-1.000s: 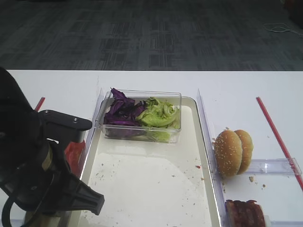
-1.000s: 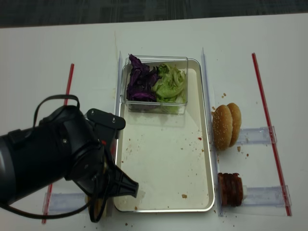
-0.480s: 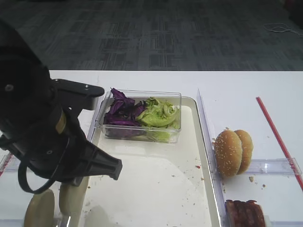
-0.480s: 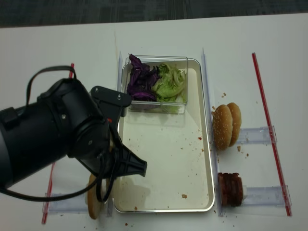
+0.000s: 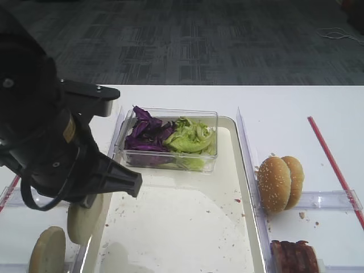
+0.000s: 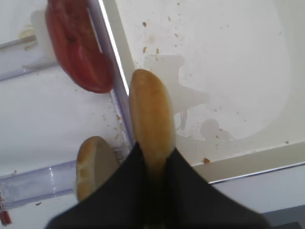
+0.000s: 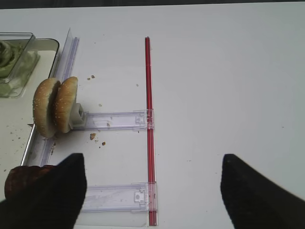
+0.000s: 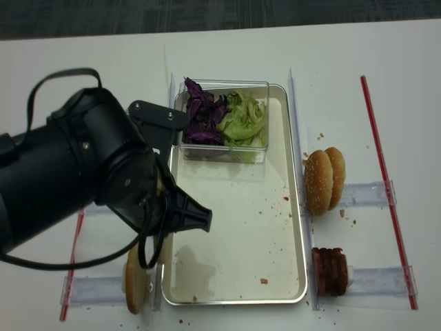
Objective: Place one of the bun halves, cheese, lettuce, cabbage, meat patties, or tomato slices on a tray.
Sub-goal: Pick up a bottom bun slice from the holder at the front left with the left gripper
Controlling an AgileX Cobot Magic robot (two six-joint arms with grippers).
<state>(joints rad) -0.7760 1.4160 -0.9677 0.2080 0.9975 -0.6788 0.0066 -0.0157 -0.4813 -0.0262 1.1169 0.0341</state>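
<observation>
The tray's rim is under my left gripper holding the bun half edge-on, so I should tip its cut side up and lower it onto the tray's bottom (image 8: 226, 231).
My left gripper (image 6: 153, 160) is shut on one of the bun halves (image 6: 147, 119), held edge-on above the left rim of the tray (image 6: 248, 157). The same half (image 5: 84, 219) hangs under the black arm in the high view. A second bun half (image 6: 93, 164) stands in its clear holder beside it, and the tomato slices (image 6: 76, 47) are further along. The tray (image 8: 301, 227) holds a clear box with cabbage (image 8: 201, 118) and lettuce (image 8: 244, 121). Meat patties (image 8: 329, 271) sit right of the tray. My right gripper (image 7: 155, 191) is open over bare table. Cheese is out of view.
Two sesame-seeded bun halves (image 8: 322, 181) stand on edge in a clear holder (image 7: 114, 119) right of the tray. A red strip (image 7: 148, 119) runs along the table on that side. Crumbs dot the tray floor (image 8: 234, 227).
My left arm has risen and moved back along the tray's left side, lifting the bun half out of its holder. The right gripper is seen only now.
</observation>
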